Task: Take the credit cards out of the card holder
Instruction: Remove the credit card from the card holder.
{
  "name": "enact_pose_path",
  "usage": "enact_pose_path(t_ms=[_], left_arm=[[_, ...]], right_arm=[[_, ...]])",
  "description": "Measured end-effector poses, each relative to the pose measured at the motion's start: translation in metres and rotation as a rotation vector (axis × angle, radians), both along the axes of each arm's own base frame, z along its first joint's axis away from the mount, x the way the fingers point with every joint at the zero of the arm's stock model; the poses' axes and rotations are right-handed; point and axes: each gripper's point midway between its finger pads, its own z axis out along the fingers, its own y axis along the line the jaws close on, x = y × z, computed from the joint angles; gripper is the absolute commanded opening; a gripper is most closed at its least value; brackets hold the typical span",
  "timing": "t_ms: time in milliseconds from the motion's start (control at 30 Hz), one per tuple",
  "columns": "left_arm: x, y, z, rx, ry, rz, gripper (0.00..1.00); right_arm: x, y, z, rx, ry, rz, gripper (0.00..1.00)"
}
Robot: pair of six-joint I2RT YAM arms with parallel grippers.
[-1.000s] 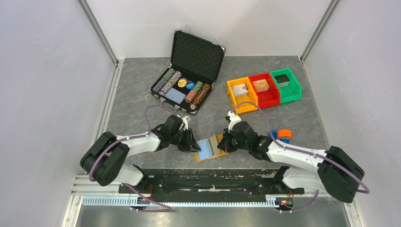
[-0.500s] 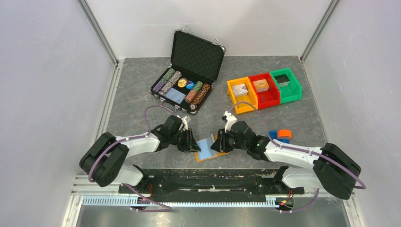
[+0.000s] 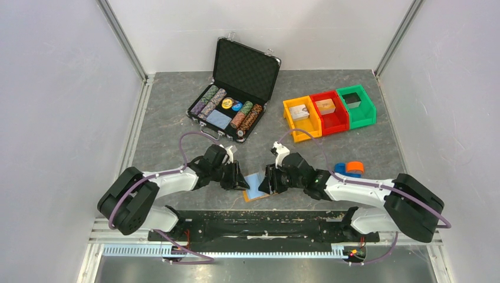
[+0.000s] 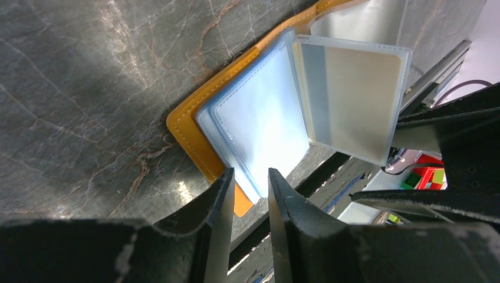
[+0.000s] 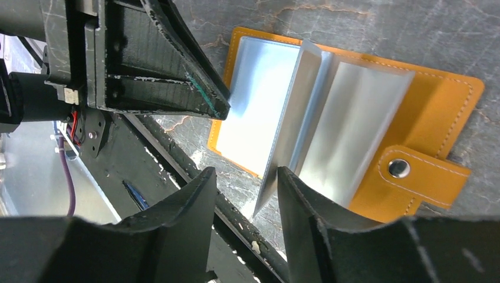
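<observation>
The raised sleeve point(image 5: 289, 121) is standing straight up between the fingers of my right gripper, so next I fold it over the flat sleeve point(image 5: 255, 97) before I work the beige card out.
The orange card holder point(image 3: 255, 198) lies open near the table's front edge, its clear sleeves fanned out. In the left wrist view the holder point(image 4: 188, 132) shows a light blue card point(image 4: 259, 118) in a flat sleeve and a pale beige card point(image 4: 354, 88) in a raised sleeve. My left gripper point(image 4: 247, 183) has a narrow gap between its fingers over the flat sleeve's near corner, gripping nothing. My right gripper point(image 5: 244, 188) is open, with the raised sleeve's point(image 5: 295, 124) lower edge standing between its fingers. Both grippers point(image 3: 242, 180) point(image 3: 268, 180) nearly meet over the holder.
An open black chip case point(image 3: 236, 94) stands at the back. Orange point(image 3: 301, 121), red point(image 3: 328, 112) and green point(image 3: 357, 106) bins sit at the back right. Blue and orange rolls point(image 3: 348, 169) lie right of the holder. The black front rail point(image 3: 253, 221) runs just below it.
My right gripper has moved left across the holder towards the left gripper, covering more of it. The left gripper has hardly moved.
</observation>
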Motion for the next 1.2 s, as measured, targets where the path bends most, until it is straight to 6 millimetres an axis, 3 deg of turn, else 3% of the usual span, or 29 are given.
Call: enact_pose_path(t_ms=[333, 600, 833, 1200], left_arm=[[0.002, 0.002, 0.005, 0.002, -0.018, 0.011, 0.37], [0.006, 0.017, 0.022, 0.058, -0.064, 0.078, 0.38], [0.01, 0.014, 0.035, 0.036, -0.096, 0.084, 0.27], [0.012, -0.002, 0.021, -0.014, -0.056, 0.037, 0.16]], right_arm=[[-0.007, 0.015, -0.001, -0.011, 0.0, 0.051, 0.48], [-0.009, 0.02, 0.0, -0.006, 0.003, 0.074, 0.43], [0.0, 0.015, -0.002, -0.024, -0.01, 0.048, 0.35], [0.026, -0.003, -0.015, -0.054, 0.015, -0.025, 0.3]])
